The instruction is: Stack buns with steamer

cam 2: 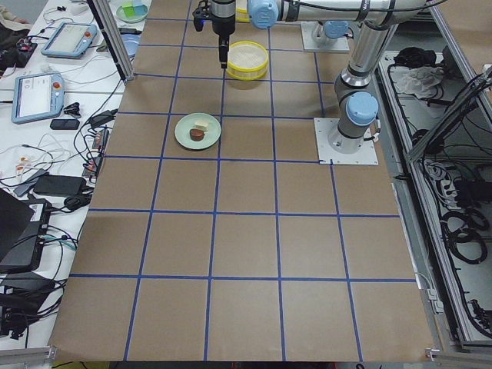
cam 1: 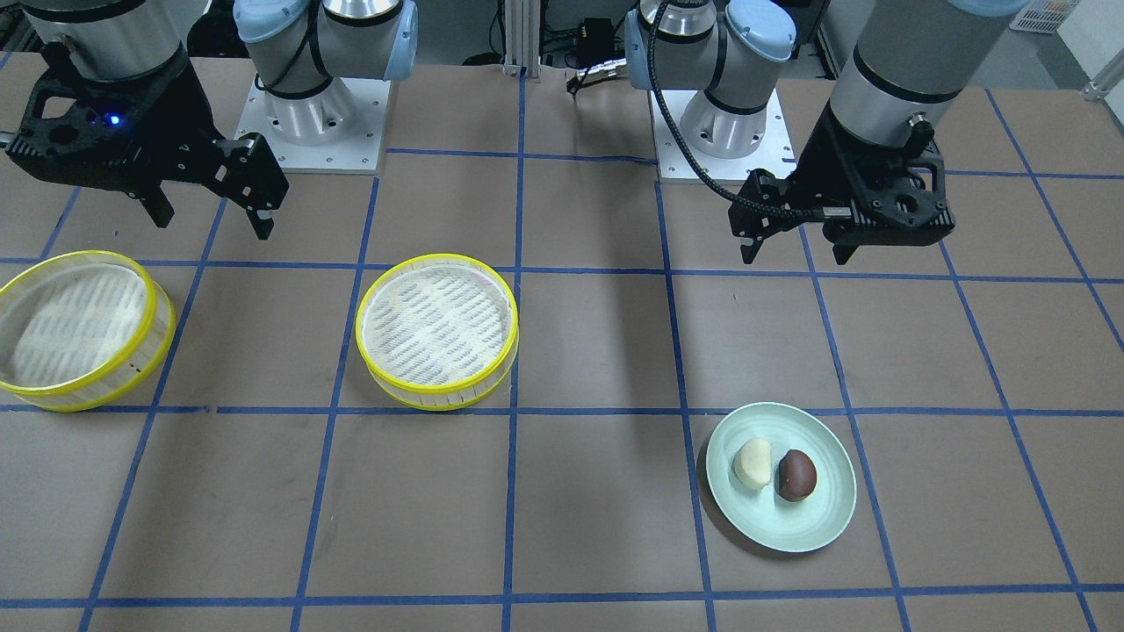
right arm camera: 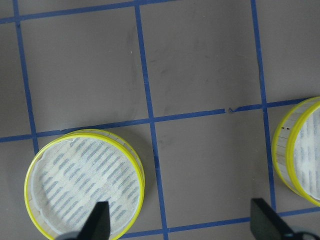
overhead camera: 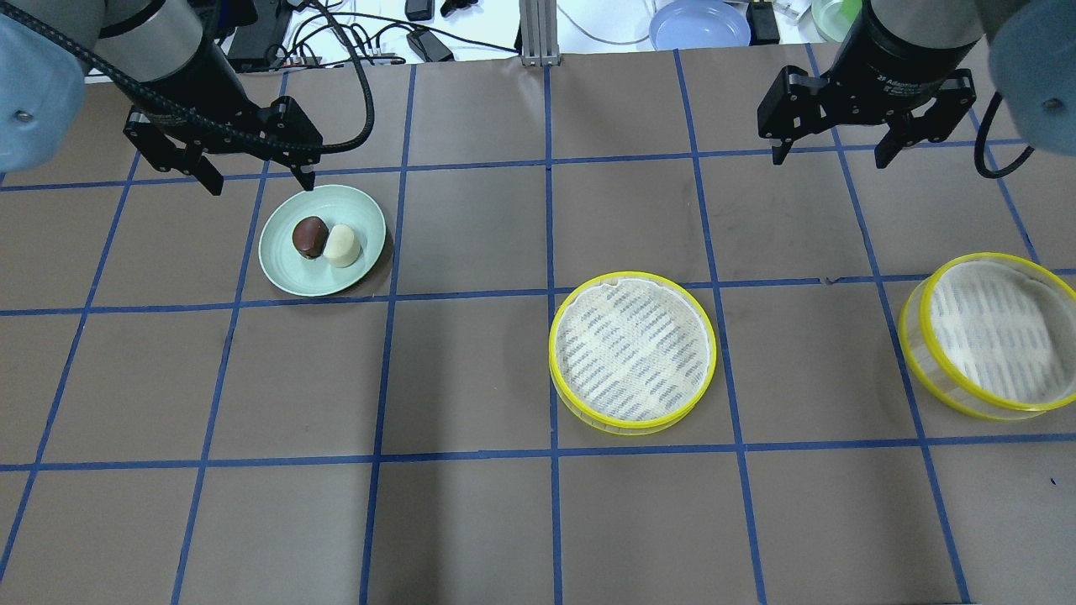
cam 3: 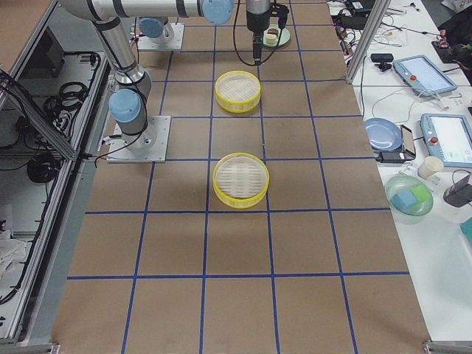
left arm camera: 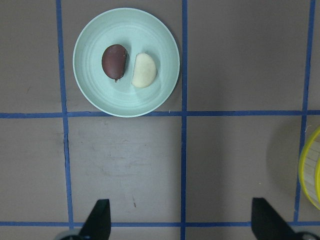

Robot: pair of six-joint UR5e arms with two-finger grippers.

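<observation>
The mid-table level's yellow rim (cam 1: 436, 386) matches the other level's width, so the other steamer level (cam 1: 75, 328) will perch above it when I lower it there.
A cream-white bun (cam 1: 752, 463) (overhead camera: 342, 245) (left arm camera: 144, 70) and a dark reddish-brown bun (cam 1: 796, 475) (overhead camera: 309, 236) (left arm camera: 114, 61) lie side by side on a pale green plate (cam 1: 781, 537) (overhead camera: 286, 279) (left arm camera: 125, 102). One yellow-rimmed steamer tier (cam 1: 436, 332) (overhead camera: 632, 349) (right arm camera: 82, 187) stands mid-table, empty. The other tier (cam 1: 79, 325) (overhead camera: 992, 332) (right arm camera: 302, 155) stands at the robot's far right, empty. My left gripper (cam 1: 795, 259) (overhead camera: 261, 186) (left arm camera: 182, 225) is open and empty, raised beside the plate. My right gripper (cam 1: 213, 226) (overhead camera: 830, 160) (right arm camera: 180, 225) is open and empty, raised between the two tiers.
The brown table carries a blue tape grid. The arm bases (cam 1: 312, 132) (cam 1: 720, 132) stand at the robot's edge. A blue plate (overhead camera: 699, 23), cables and tablets (cam 3: 420, 70) lie on the white bench beyond the table's far edge.
</observation>
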